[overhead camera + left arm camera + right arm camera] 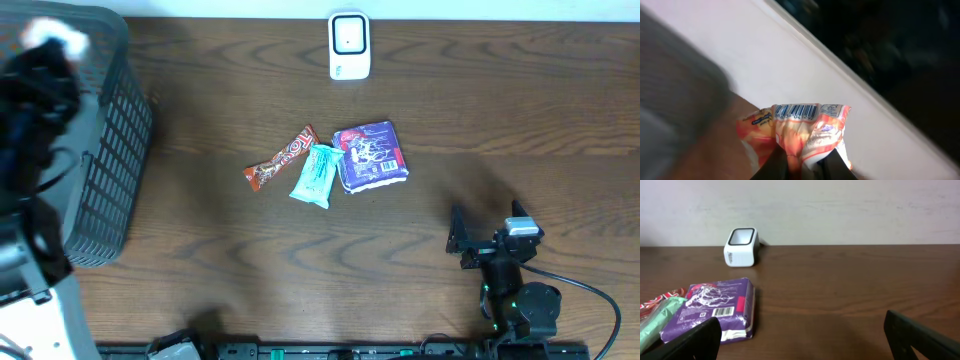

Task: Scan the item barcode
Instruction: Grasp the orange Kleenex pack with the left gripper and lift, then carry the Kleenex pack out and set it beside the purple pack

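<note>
The orange and white packet (pixel 58 38) is above the basket and the way is open, so the robot's left gripper should keep going to the purple packet (pixel 369 157) and let go there.
My left gripper (pixel 802 170) is shut on a crumpled orange and white packet (pixel 807 131). The packet's barcode (pixel 797 111) faces the left wrist camera against a pale wall. In the overhead view the left arm (pixel 40 95) is a dark blur above the basket at the far left. The white scanner (pixel 349 45) stands at the table's back edge and also shows in the right wrist view as the scanner (pixel 741 246). My right gripper (pixel 486 220) rests low at the front right. That same gripper (pixel 805 337) is open, with only bare table between its fingers.
A grey mesh basket (pixel 112 150) fills the left side. Mid-table lie a purple packet (pixel 370 157), a teal bar (pixel 313 175) and a red-brown bar (pixel 283 158), close together. The purple packet (pixel 715 307) shows a barcode toward the right wrist camera.
</note>
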`<move>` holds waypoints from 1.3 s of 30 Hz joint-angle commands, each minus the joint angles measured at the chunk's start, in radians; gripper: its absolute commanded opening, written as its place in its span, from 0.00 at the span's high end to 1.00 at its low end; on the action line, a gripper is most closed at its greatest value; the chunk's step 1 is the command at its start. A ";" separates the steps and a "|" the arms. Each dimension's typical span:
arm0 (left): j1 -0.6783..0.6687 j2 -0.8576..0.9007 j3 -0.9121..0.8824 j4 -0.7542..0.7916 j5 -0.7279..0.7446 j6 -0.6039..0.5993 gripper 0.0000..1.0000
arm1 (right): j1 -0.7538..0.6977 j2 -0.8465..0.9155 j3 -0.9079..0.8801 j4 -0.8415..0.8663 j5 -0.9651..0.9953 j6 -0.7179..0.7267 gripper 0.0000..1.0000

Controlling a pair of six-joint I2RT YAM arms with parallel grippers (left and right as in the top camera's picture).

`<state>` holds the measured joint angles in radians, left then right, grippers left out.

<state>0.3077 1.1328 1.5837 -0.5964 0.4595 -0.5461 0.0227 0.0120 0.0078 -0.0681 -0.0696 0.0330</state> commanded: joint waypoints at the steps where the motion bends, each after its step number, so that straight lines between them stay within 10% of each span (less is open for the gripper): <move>1: -0.167 0.009 0.005 0.005 0.023 0.142 0.93 | -0.004 -0.005 -0.002 -0.003 0.008 -0.004 0.01; 12: -0.603 0.097 0.004 -0.002 0.017 0.334 0.92 | -0.004 -0.005 -0.002 -0.003 0.008 -0.004 0.01; 39: -0.866 0.576 -0.013 -0.293 -0.113 0.377 0.93 | -0.004 -0.005 -0.002 -0.003 0.008 -0.004 0.01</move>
<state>-0.5426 1.6550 1.5803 -0.8848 0.3565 -0.1822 0.0227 0.0120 0.0078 -0.0681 -0.0696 0.0330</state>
